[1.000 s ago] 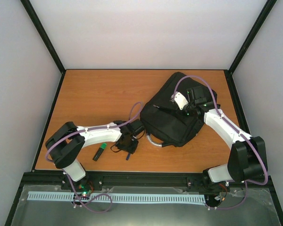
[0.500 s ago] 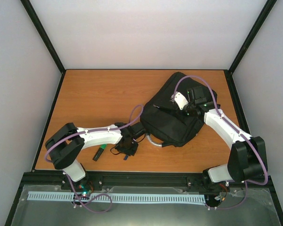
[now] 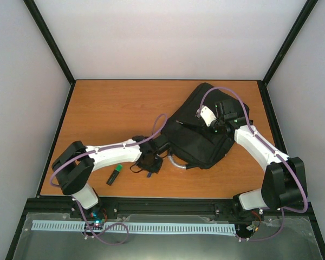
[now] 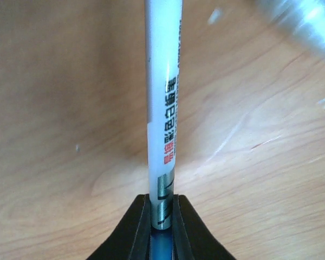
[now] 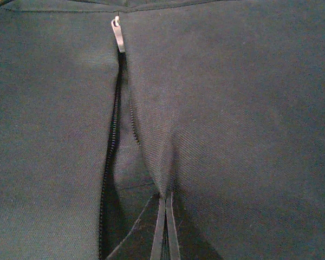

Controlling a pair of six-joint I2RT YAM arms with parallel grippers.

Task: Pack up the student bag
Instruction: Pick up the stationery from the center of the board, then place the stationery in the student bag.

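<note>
My right gripper is holding the zip open, and the pen's white end (image 4: pixel 163 59) is leading. My left gripper should keep going until that end enters the zip's gap (image 3: pixel 194 127), then let go.
The student bag (image 3: pixel 197 135), a large black backpack, lies at the table's right, its grey loop handle (image 3: pixel 177 162) pointing toward the left arm. My right gripper (image 3: pixel 219 125) rests on top of it. In the right wrist view this gripper (image 5: pixel 166 205) is shut, pinching a fold of bag fabric (image 5: pixel 157 151) beside the open zip (image 5: pixel 109 179), with the zip pull (image 5: pixel 117 35) at the far end. My left gripper (image 3: pixel 150 162) hovers just left of the handle. In its wrist view the left gripper (image 4: pixel 161 201) is shut on a white pen (image 4: pixel 163 97) with printed text and a blue end.
A green highlighter (image 3: pixel 115 174) lies on the wooden table (image 3: pixel 114 114) near the front edge, left of my left gripper. Black frame posts stand at the table's corners, with a rail along the near edge.
The left gripper's jaws have closed onto the pen, and it has shifted slightly right toward the bag's handle. The right arm holds still on the bag.
</note>
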